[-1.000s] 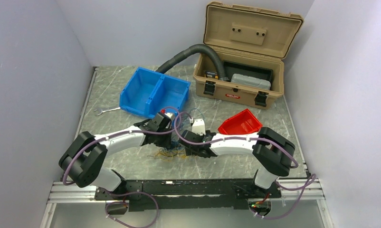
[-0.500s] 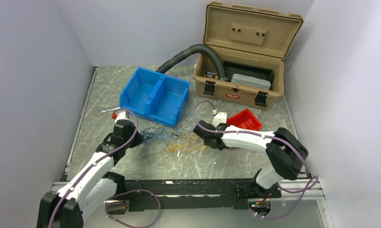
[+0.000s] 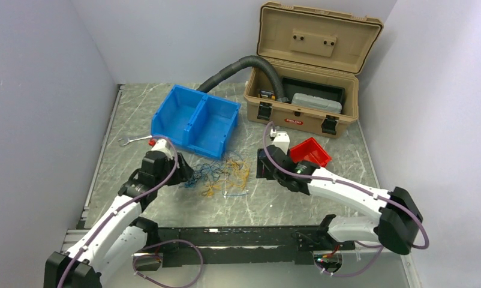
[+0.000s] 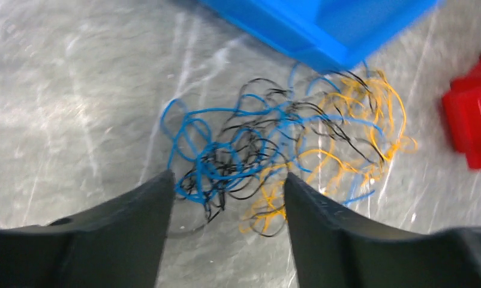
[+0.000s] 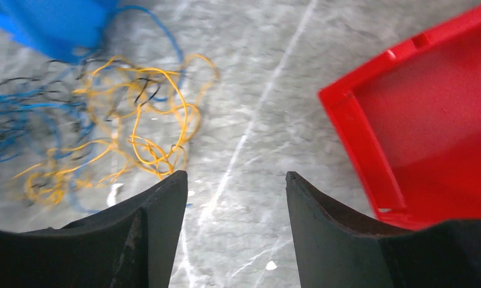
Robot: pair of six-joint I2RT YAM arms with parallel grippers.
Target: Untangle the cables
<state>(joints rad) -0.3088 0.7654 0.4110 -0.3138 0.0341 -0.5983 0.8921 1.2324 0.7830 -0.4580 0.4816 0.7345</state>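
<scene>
Next, my left gripper moves across to the yellow wires (image 3: 238,170) and grabs them while my right gripper lifts their loops, because my left gripper is above the blue and black wires (image 3: 202,174).
The cables (image 3: 221,175) lie in one loose tangle of blue, black and yellow wires on the marble table, just in front of the blue bin. In the left wrist view the cables (image 4: 274,150) are blue and black on the left and yellow on the right. My left gripper (image 3: 186,175) is at the tangle's left edge. The left gripper (image 4: 228,176) is open, with the nearest loops on the table just past its tips. My right gripper (image 3: 261,165) hangs to the right of the tangle. The right gripper (image 5: 236,174) is open over bare table, and the yellow cables (image 5: 136,126) lie off to its left.
A blue two-compartment bin (image 3: 195,122) stands behind the tangle. A red bin (image 3: 310,151) sits beside the right gripper and fills the right of the right wrist view as the red bin (image 5: 430,120). A tan toolbox (image 3: 301,111) stands open at the back with a grey hose (image 3: 238,66). A wrench (image 3: 133,140) lies far left.
The left gripper was shut and has opened, letting the wires go. The stretched tangle has slackened into a looser heap. The right arm has swung back and to the right, towards the red bin.
</scene>
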